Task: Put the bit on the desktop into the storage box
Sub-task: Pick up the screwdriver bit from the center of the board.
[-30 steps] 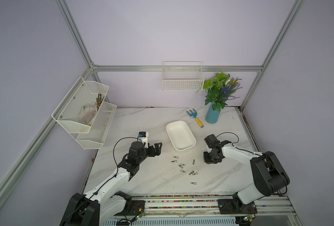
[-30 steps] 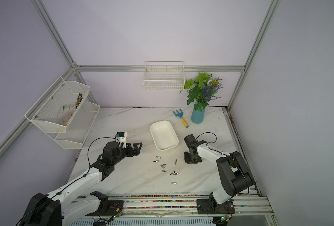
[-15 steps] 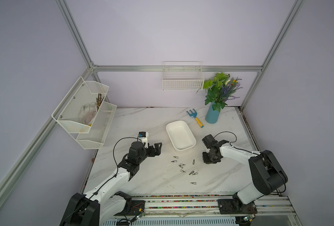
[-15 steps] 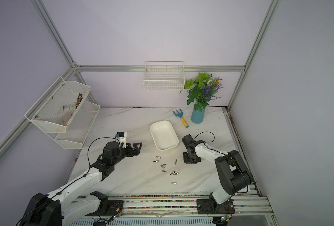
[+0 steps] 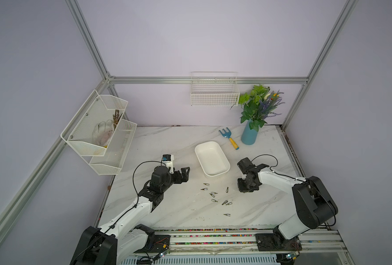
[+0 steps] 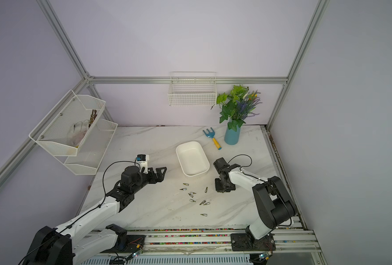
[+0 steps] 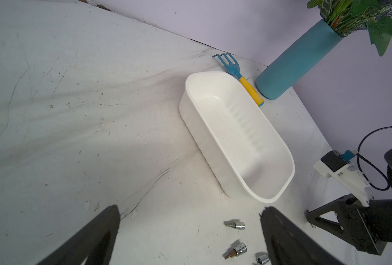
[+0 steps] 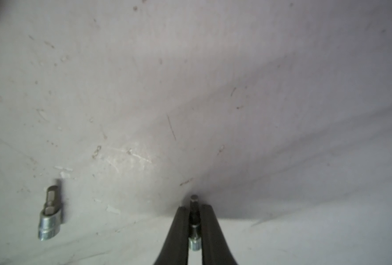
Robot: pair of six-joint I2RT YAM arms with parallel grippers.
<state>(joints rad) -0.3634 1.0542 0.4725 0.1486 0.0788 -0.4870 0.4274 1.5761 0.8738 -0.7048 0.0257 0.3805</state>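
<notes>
I should now carry the bit until it hangs above the empty storage box (image 5: 212, 159), because it sits straight in my right gripper with its dark tip (image 8: 194, 198) past the gripper's fingers.
Several small metal bits (image 5: 213, 193) (image 6: 191, 194) lie scattered on the marble desktop in front of the storage box (image 5: 212, 159) (image 6: 192, 158), a white empty tub. My right gripper (image 8: 194, 207) (image 5: 245, 188) points down at the desktop to the right of the scatter. It is shut on one bit (image 8: 194, 218), whose dark tip pokes out past the fingertips. Another bit (image 8: 49, 213) (image 5: 227, 189) lies beside it. My left gripper (image 7: 190, 208) (image 5: 184, 175) hovers open left of the box (image 7: 236, 137), holding nothing, with two bits (image 7: 236, 224) just ahead of it.
A blue vase with a plant (image 5: 249, 135) and a blue rake with a yellow handle (image 5: 228, 138) stand behind the box. A white wire basket (image 5: 214, 96) hangs on the back wall. A two-tier mesh rack (image 5: 98, 133) juts out at the left.
My right gripper has edged slightly left and its jaws have closed on a bit. The left arm has not moved.
</notes>
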